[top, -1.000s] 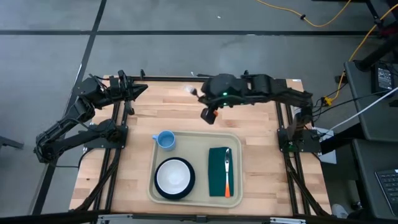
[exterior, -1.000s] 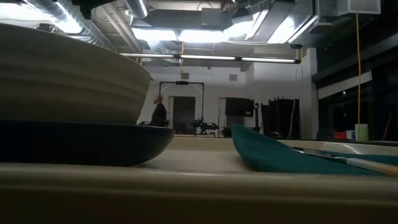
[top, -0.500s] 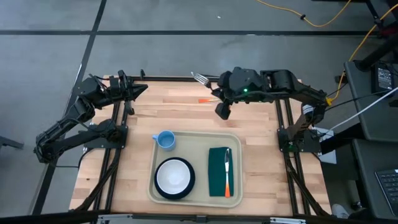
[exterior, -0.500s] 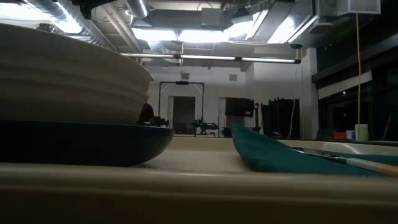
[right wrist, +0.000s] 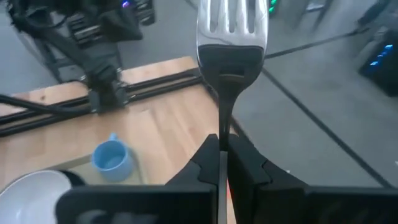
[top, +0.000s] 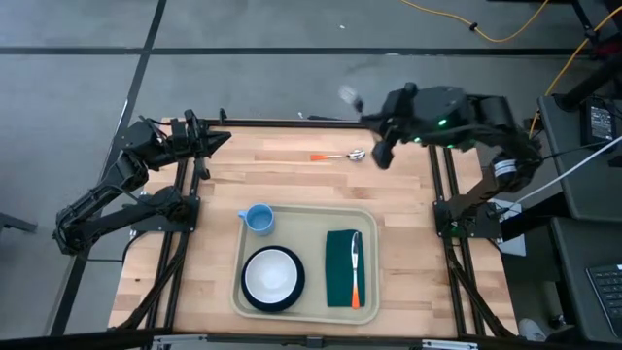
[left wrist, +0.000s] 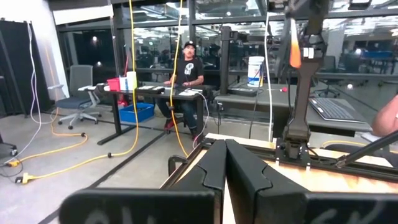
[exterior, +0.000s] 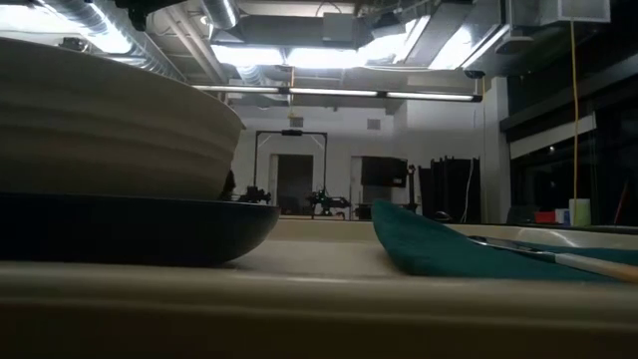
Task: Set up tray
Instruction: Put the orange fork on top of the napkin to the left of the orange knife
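The fork's teeth point(top: 348, 94) are pointing beyond the table's far edge and away from the tray, so the robot's right gripper should swing the fork back over the napkin point(top: 338, 264) next to the knife.
The beige tray point(top: 306, 303) lies at the near middle of the table. On it are a blue cup point(top: 258, 218), a white bowl point(top: 273, 277) on a dark plate, and a green napkin point(top: 340, 272) with an orange-handled knife point(top: 356, 264) on top. An orange-handled spoon point(top: 340, 156) lies on the bare wood beyond the tray. My right gripper point(top: 369, 109) is high over the table's far right part, shut on a silver fork point(right wrist: 231, 25). My left gripper point(top: 219, 139) waits shut at the far left corner, holding nothing. My right gripper pinches the fork's handle point(right wrist: 222, 127) between its two fingers point(right wrist: 205, 163). The fork runs on along the fingers and sticks out past their tips, tines point(right wrist: 231, 18) farthest away. It is lifted clear, high above the table.
Bare wood lies between the tray and the far edge, apart from the spoon. Black rails point(top: 185, 243) run along the left and right sides. A person sits at a desk point(left wrist: 186, 68) in the room behind.
My right gripper has risen and gone toward the table's right and far edges, carrying the fork clear of the table. As the arm drew away, the spoon on the wood came into view. The left arm has kept still.
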Motion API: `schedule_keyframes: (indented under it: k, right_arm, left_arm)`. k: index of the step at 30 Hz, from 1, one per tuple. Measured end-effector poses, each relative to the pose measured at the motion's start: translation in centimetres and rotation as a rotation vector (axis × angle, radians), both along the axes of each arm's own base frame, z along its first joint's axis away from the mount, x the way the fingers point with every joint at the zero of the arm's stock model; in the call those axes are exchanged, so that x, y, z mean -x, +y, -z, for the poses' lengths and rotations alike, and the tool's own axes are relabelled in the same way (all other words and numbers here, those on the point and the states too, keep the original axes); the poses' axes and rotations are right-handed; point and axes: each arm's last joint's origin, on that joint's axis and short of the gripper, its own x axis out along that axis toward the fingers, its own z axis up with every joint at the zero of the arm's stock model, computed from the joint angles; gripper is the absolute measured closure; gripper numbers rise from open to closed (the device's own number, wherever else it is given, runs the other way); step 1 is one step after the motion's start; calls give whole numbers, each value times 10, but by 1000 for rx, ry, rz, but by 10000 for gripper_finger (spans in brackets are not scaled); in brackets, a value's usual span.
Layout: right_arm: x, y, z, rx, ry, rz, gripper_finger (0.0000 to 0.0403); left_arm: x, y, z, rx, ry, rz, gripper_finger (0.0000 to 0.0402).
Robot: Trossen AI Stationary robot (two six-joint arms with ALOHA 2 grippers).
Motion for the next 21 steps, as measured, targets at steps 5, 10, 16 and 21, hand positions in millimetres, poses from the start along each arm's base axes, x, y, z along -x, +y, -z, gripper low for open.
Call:
schedule_keyframes:
  k: [5,10,16,21]
  right_arm:
    - [26,-13,-11,42,-24,38,387]
    - [55,-23,-23,86,-52,65,387]
    - [103,-31,-31,110,-58,131,387]
    - [126,-29,-32,91,-103,143,387]
  left_arm:
    - [0,0,0,13,-9,2,398]
    - [0,0,-1,17,-14,2,398]
    - [0,0,-1,19,-15,2,398]
    - [0,0,-1,21,-15,2,398]
